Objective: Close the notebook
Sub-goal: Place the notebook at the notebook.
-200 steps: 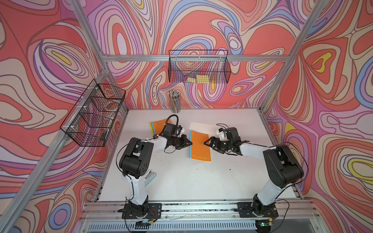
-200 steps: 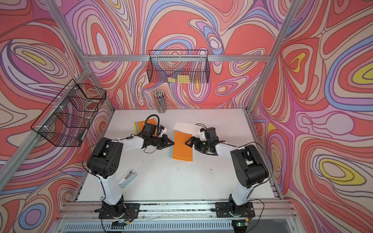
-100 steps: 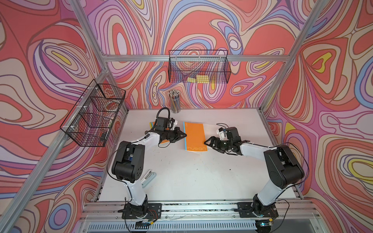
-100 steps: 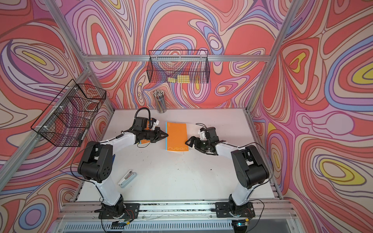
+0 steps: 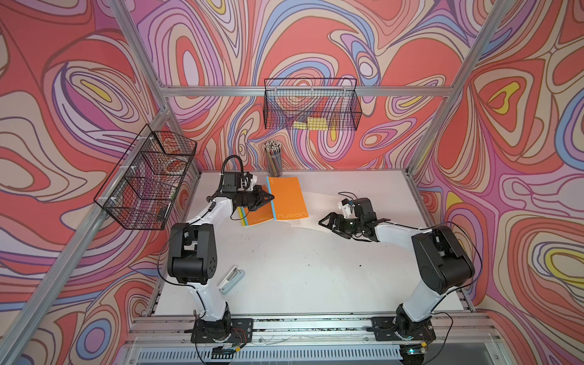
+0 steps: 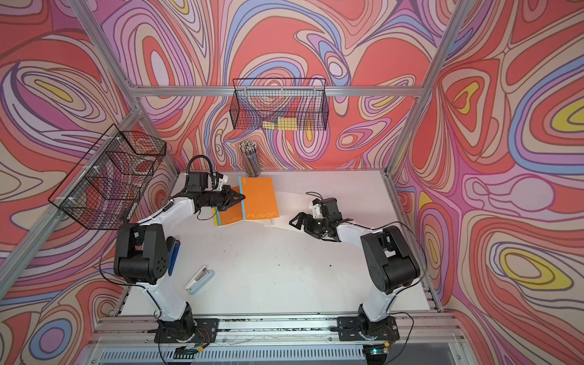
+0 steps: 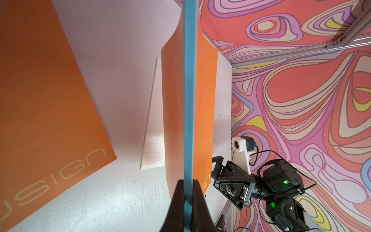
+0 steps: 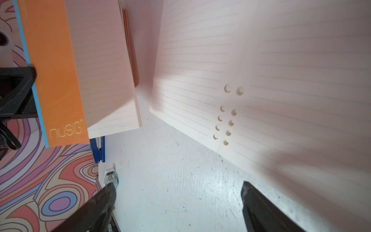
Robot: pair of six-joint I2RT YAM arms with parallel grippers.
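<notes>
My left gripper is holding the raised notebook up, its blue spine [image 5: 273,213] parallel to the flat notebook's spine, so it should carry on over the flat notebook [image 5: 259,215] and release there.
The notebook [image 5: 289,197] has an orange cover and a blue spine strip. In both top views it is raised near the back of the table, cover facing up [image 6: 260,197]. My left gripper [image 5: 271,198] is shut on its blue spine edge [image 7: 188,100], with a finger [image 7: 177,192] on each side. In the right wrist view the cover [image 8: 54,80] stands a little off a block of lined pages [image 8: 104,70]. My right gripper [image 5: 325,221] is open, low over the loose lined sheets to the notebook's right [image 8: 178,202], and holds nothing.
A second orange notebook [image 5: 257,217] lies flat under the left gripper. Loose lined sheets [image 5: 319,205] with punched holes [image 8: 226,120] lie beside the right gripper. A pencil cup [image 5: 274,159] stands at the back. A stapler [image 5: 232,279] and a blue tool [image 6: 173,256] lie front left. Wire baskets [image 5: 311,104] hang on the walls.
My left gripper has carried the notebook from the table's middle towards the back left, partly over the second orange notebook. The right arm has stayed put.
</notes>
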